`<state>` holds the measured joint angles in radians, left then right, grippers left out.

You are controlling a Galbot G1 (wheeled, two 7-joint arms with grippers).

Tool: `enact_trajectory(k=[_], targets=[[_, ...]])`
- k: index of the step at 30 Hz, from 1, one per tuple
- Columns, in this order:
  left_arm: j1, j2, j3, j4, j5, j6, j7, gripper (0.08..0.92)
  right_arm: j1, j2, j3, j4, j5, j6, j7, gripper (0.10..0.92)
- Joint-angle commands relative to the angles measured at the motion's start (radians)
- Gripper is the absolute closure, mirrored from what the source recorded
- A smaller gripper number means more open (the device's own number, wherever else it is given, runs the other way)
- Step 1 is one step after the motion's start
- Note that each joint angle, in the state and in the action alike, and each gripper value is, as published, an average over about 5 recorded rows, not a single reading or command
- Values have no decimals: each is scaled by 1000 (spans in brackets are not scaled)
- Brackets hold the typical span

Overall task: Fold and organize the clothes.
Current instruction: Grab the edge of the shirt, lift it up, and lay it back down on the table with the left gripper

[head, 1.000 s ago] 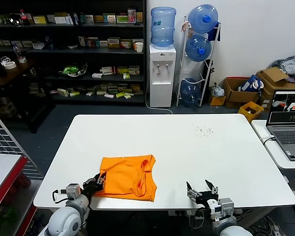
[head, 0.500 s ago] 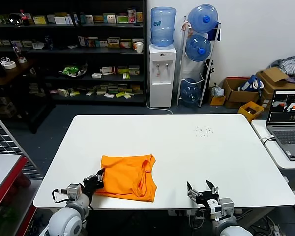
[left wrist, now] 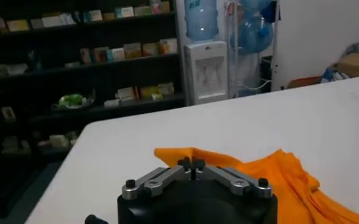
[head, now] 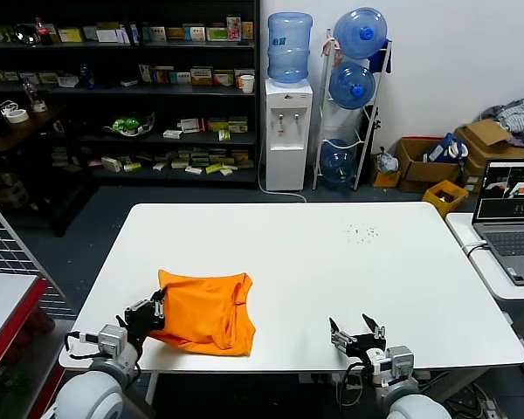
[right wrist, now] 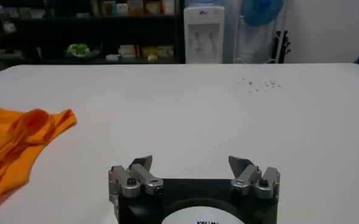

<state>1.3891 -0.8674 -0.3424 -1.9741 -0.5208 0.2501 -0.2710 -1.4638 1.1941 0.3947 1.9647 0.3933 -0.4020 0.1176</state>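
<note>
My left gripper should first swing the held edge out to the left, then bring it back toward the table's middle (head: 301, 301) and lay it flat, because the T-shirt trails rumpled (head: 211, 314) from my left gripper near the table's corner.
The clothes are one bright orange T-shirt (head: 203, 310), folded into a rough square near the front left of the white table (head: 349, 262). My left gripper (head: 153, 307) is shut on the shirt's left edge, by the table's left front corner. In the left wrist view the left gripper (left wrist: 191, 163) pinches an orange fold, and the T-shirt (left wrist: 277, 176) trails away behind it. My right gripper (head: 356, 328) stands open at the table's front edge, well right of the shirt. The right wrist view shows the right gripper (right wrist: 191, 163) with nothing between its fingers and the T-shirt (right wrist: 14, 137) off to the side.
A laptop (head: 513, 218) sits on a side table at the right. Behind the table stand dark shelves (head: 122, 96), a water dispenser (head: 288, 131) and cardboard boxes (head: 472, 153) with a grey heap. A wire rack (head: 9, 253) is at the left.
My left gripper has closed on the shirt's left edge and dragged the whole shirt leftward toward the table's left front corner. The right gripper has stayed in place.
</note>
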Motion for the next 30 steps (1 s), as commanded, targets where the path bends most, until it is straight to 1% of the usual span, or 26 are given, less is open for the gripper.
enact_trajectory(k=[1,7,12,18,21,23,24,26,28,30], targets=[[28,182,-143,24,-17,19,-4,908,11,-10,0,-3,10,7,-3,203],[8,258,-188,98,-51,11,15,908,10,-11,0,-4,11,12,-4,203],[24,307,-226,127,-80,13,23,908,12,-12,2,-8,12,13,-2,203],[42,346,-253,119,-136,22,18,908,14,-8,0,-14,8,12,-1,203],[28,340,-224,67,-208,50,-11,908,12,0,3,-15,1,14,0,203],[8,316,-170,-5,-281,86,-53,908,6,10,9,-16,-6,17,0,203],[-10,297,-117,-47,-321,105,-79,908,1,17,13,-15,-12,18,1,203],[-86,245,43,-122,-412,140,-146,908,-13,31,23,-14,-25,22,1,203],[-220,169,248,-155,-515,167,-228,908,-30,46,36,-9,-41,24,2,203],[-374,63,427,-139,-614,189,-315,908,-52,62,52,-2,-58,27,2,203]])
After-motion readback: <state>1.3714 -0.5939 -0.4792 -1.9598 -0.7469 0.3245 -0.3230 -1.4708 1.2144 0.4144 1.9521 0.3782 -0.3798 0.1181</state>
